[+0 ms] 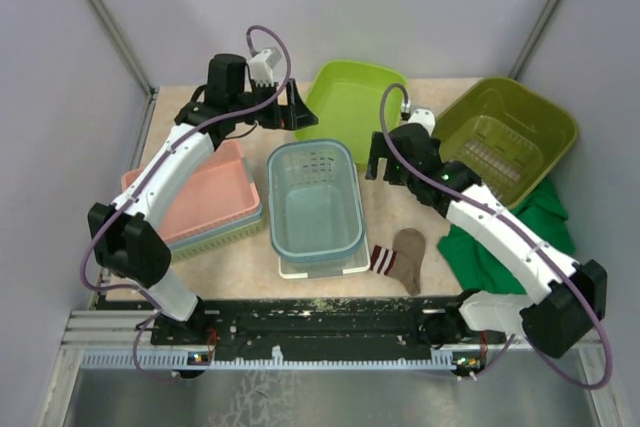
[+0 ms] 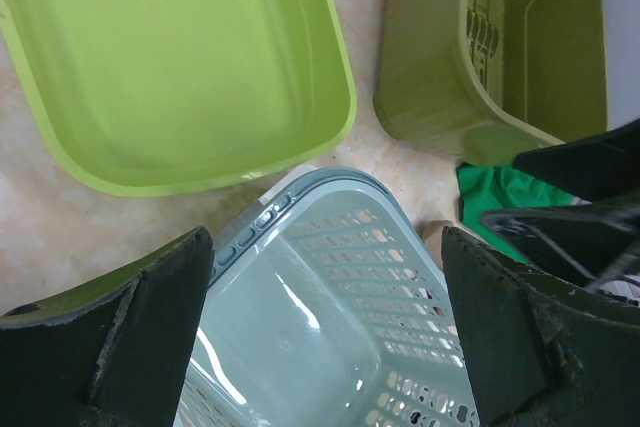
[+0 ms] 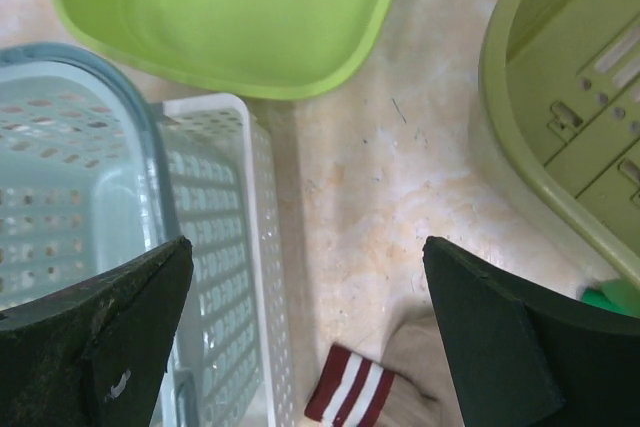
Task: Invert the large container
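The olive bin is standing near the side (image 1: 577, 133), so next my right gripper leaves the blue-grey basket and first pulls the bin's rim (image 1: 452, 113) inward, then tips the bin.
The largest container is an olive-green bin (image 1: 505, 137) at the back right, its opening facing up and toward the arms; it also shows in the left wrist view (image 2: 480, 47) and the right wrist view (image 3: 560, 97). A blue-grey perforated basket (image 1: 315, 202) stands upright mid-table, nested on a white basket (image 1: 320, 267). My left gripper (image 1: 298, 107) is open and empty, above the blue-grey basket's far end (image 2: 330, 317). My right gripper (image 1: 380, 157) is open and empty over bare table (image 3: 400, 177), between the white basket (image 3: 225, 247) and the olive bin.
A lime-green tub (image 1: 352, 102) lies at the back centre. A stack of pink and pale baskets (image 1: 205, 197) stands at the left. A green cloth (image 1: 520, 237) lies under the right arm. A brown sock with striped cuff (image 1: 400, 257) lies near the front.
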Robot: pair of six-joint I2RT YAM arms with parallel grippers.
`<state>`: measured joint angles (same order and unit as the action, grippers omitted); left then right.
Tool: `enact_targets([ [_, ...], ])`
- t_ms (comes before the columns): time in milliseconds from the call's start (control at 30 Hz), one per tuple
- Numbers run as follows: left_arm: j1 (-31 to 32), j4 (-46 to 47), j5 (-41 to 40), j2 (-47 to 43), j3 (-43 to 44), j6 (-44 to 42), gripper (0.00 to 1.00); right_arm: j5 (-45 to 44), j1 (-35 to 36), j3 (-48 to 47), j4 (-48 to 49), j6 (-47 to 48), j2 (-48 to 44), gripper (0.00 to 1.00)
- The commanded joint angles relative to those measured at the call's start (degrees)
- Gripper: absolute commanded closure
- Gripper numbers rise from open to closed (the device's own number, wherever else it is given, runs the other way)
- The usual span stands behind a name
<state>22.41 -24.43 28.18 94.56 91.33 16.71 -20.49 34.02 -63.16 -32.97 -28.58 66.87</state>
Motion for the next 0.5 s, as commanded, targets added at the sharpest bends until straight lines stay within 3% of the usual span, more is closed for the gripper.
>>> enact_targets([
  [0, -0.13, 2.79, 3.65, -3.54, -0.27, 1.03, 0.01, -2.82, 0.43, -3.06, -3.88, -3.66, 4.1, 0.01],
  [200, -0.25, 4.94, 5.84, -3.98, -1.62, 2.96, 0.01, -0.84, 0.46, 2.78, -5.24, -9.14, 5.71, 0.01],
  [467, -0.11, 8.84, 8.61, -2.13, -4.11, 5.84, 0.01, 8.28, 1.81, 14.22, -1.12, -10.08, 4.13, 0.02],
])
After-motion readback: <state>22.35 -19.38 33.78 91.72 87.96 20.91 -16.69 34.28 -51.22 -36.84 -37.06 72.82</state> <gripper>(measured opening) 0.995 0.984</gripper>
